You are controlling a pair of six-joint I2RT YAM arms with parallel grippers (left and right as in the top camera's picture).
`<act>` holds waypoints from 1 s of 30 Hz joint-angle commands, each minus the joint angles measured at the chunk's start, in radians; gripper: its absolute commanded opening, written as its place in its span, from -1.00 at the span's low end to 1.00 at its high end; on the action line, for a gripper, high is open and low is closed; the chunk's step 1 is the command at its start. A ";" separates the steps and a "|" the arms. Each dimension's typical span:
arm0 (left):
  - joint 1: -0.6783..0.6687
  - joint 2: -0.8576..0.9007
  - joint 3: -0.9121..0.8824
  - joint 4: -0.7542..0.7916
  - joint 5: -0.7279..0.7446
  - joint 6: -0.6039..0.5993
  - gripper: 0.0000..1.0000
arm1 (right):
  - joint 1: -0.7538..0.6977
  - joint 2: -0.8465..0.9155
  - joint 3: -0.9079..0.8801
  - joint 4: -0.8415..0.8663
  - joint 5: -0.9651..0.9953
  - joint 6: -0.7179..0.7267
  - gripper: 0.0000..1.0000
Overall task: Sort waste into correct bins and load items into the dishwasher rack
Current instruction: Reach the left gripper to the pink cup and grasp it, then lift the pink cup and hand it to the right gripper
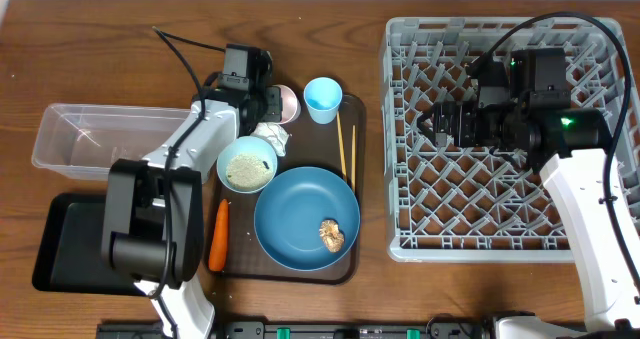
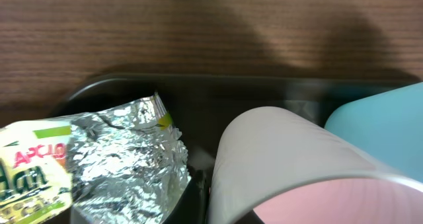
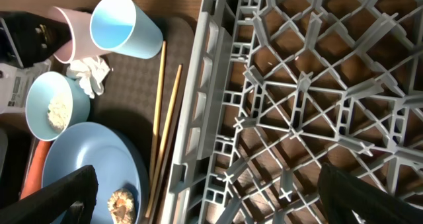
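Note:
The robot's left gripper is holding the pink cup (image 1: 289,104) across the tray from the grey rack (image 1: 500,179), so it should pass the cup to the right gripper for loading.
My left gripper (image 1: 272,104) is at the back of the brown tray, its fingers closed on the wall of the pink cup (image 1: 290,103), which fills the left wrist view (image 2: 291,151). A crinkled yellow-green and silver wrapper (image 2: 112,158) lies just left of the cup. The light-blue cup (image 1: 323,99) stands beside it. The white tissue (image 1: 270,134), the bowl of rice (image 1: 247,166), the blue plate (image 1: 295,214) with a brownish lump (image 1: 332,235), the carrot (image 1: 218,234) and the chopsticks (image 1: 346,149) are on the tray. My right gripper (image 1: 432,126) is open and empty over the grey rack (image 1: 500,244).
The clear tub (image 1: 90,134) and the black tray (image 1: 60,249) lie at the left of the table. The brown serving tray (image 1: 345,269) sits between them and the rack. Black cables run along my two arms.

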State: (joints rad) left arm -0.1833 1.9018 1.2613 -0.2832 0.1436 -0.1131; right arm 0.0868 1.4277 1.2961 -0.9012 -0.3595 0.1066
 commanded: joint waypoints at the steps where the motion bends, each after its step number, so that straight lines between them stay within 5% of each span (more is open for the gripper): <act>1: 0.003 -0.113 0.020 -0.008 0.006 -0.023 -0.88 | 0.005 -0.002 0.023 -0.005 0.004 0.012 0.98; 6: 0.003 -0.288 0.020 -0.114 0.052 -0.031 -0.88 | 0.004 -0.003 0.023 -0.005 0.004 0.012 0.98; 11: 0.003 -0.454 0.020 -0.233 0.336 -0.015 -0.88 | 0.003 -0.024 0.023 0.036 -0.085 -0.005 0.96; 16: 0.003 -0.545 0.020 -0.261 0.699 0.041 -0.88 | 0.003 -0.088 0.024 0.109 -0.423 -0.178 0.90; 21: 0.003 -0.579 0.020 -0.240 0.993 0.064 -0.88 | 0.006 -0.192 0.024 0.177 -0.668 -0.278 0.83; 30: 0.002 -0.580 0.020 -0.013 1.403 0.010 -0.88 | 0.066 -0.268 0.023 0.232 -0.778 -0.344 0.84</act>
State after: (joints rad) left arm -0.1814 1.3350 1.2629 -0.3420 1.3281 -0.0780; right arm 0.1127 1.1553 1.3090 -0.6693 -1.0531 -0.1680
